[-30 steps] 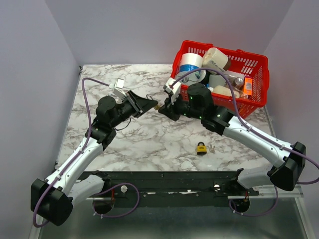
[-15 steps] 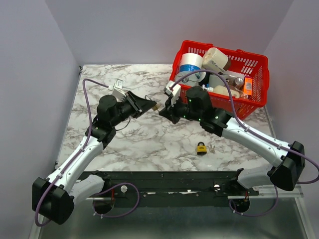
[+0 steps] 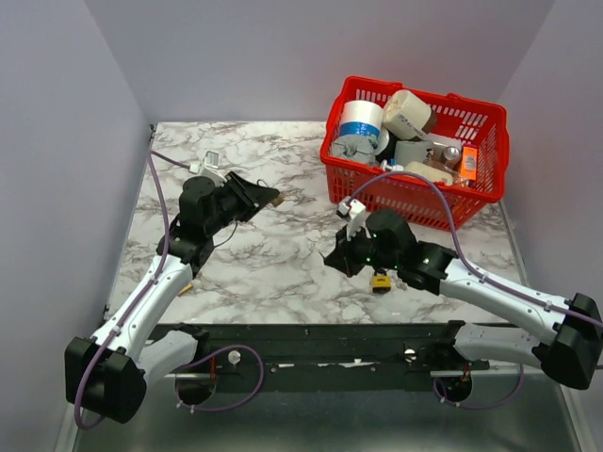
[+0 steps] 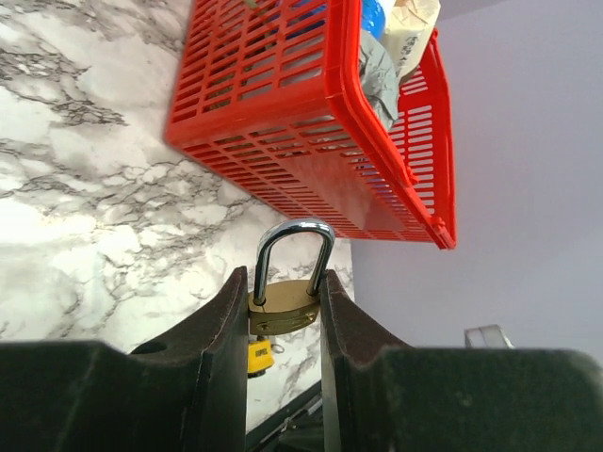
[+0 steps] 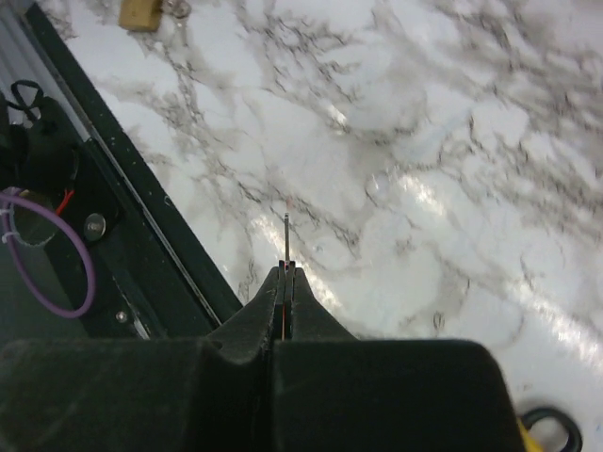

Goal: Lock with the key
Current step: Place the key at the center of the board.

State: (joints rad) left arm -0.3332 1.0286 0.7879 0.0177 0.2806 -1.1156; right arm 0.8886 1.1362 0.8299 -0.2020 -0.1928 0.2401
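My right gripper should keep lowering the key and let go of it on open marble (image 3: 357, 288) by the yellow padlock, because both shackle legs are in the brass padlock's body (image 4: 287, 294).
My left gripper (image 3: 268, 199) is shut on a brass padlock (image 4: 283, 307) and holds it above the table's left half, its steel shackle (image 4: 293, 247) pointing away from me. Both shackle legs reach the body. My right gripper (image 3: 332, 260) is shut on a thin key (image 5: 286, 237), seen edge-on and sticking out past the fingertips (image 5: 279, 275). It hangs high over the marble near the front edge, well apart from the brass padlock. A yellow padlock (image 3: 381, 280) lies on the table beside the right arm and also shows in the left wrist view (image 4: 259, 356).
A red basket (image 3: 476, 193) full of tape rolls and bottles stands at the back right and shows in the left wrist view (image 4: 311, 141). A black rail (image 3: 320, 336) runs along the front edge. A small brass object (image 5: 139, 11) lies on the marble near the rail.
My right gripper has pulled away from the brass padlock, moving right and toward the front edge with the key. My left gripper has drawn back a little to the left, still holding the padlock.
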